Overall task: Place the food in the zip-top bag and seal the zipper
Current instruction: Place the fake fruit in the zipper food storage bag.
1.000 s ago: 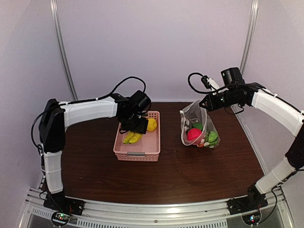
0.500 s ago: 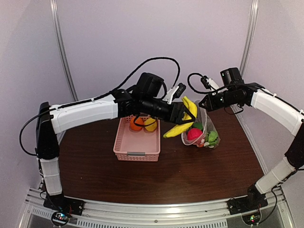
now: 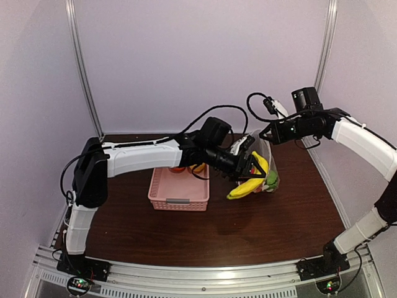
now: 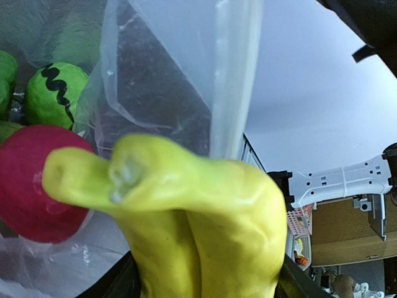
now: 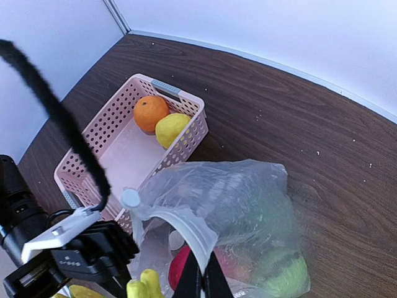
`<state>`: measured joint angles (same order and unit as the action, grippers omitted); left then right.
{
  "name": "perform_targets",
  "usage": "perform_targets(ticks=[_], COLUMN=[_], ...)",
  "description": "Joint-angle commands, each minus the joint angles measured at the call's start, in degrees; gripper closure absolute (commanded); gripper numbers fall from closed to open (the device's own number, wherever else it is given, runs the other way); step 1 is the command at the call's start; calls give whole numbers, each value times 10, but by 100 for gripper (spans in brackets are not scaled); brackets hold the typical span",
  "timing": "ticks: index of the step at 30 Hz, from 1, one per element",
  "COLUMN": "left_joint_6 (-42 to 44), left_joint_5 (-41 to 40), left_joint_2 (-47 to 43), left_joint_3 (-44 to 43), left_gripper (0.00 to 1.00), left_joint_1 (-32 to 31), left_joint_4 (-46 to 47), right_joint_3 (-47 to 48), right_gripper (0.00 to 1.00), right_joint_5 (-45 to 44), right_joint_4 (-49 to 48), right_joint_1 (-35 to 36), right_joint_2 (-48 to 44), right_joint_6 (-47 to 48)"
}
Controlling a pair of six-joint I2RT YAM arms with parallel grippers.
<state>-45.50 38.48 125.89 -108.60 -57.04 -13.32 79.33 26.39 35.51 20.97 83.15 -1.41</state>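
Note:
My right gripper is holding the bag's opening (image 3: 263, 148) open beside the yellow banana (image 3: 250, 184), so my left gripper goes on bringing the banana in until it's inside, then releases it.
My left gripper (image 3: 251, 169) is shut on the yellow banana (image 3: 245, 185) and holds it at the mouth of the clear zip-top bag (image 3: 268, 156). In the left wrist view the banana (image 4: 198, 230) fills the lower frame, with a red ball (image 4: 31, 186) and a green piece (image 4: 56, 93) inside the bag behind it. My right gripper (image 3: 265, 133) is shut on the bag's top edge, the zipper strip (image 5: 186, 226), and holds the bag (image 5: 236, 205) up and open. An orange (image 5: 150, 112) and a yellow piece (image 5: 171, 128) lie in the pink basket (image 5: 93, 155).
The pink lattice basket (image 3: 178, 197) sits left of the bag on the dark wooden table (image 3: 248, 230). White walls and a metal post close in the back. My left arm stretches over the basket toward the bag.
My left arm has lifted the banana out of the basket, carried it right and lowered it to the bag's mouth. My right gripper keeps holding the bag's edge.

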Motion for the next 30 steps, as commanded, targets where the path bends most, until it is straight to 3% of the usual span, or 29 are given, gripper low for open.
perform_targets(ticks=[1,6,10,15,24,27,29,30], left_joint_6=[-70,-129,-180,-288,-350,-354,-333,-318], left_joint_5=[17,1,-57,-114,-219,-216,-209,-208], left_joint_2=[18,36,34,28,38,51,55,53], left_joint_3=[-35,-40,-35,10,6,-13,-37,-46], left_gripper=[56,58,56,53,28,17,3,2], left_joint_1=[11,23,33,35,36,35,36,34], left_joint_4=[32,56,70,194,207,198,174,157], right_joint_3=[-12,-21,-30,-36,-29,-17,-8,-4], right_gripper=[100,100,100,100,100,100,100,100], right_joint_5=[51,69,76,81,103,110,105,100], right_joint_4=[-12,-3,3,5,10,17,24,25], right_joint_1=[1,13,24,39,45,45,45,44], right_joint_2=[-35,-47,-53,-50,-58,-55,-54,-54], right_joint_6=[28,50,59,62,61,56,56,55])
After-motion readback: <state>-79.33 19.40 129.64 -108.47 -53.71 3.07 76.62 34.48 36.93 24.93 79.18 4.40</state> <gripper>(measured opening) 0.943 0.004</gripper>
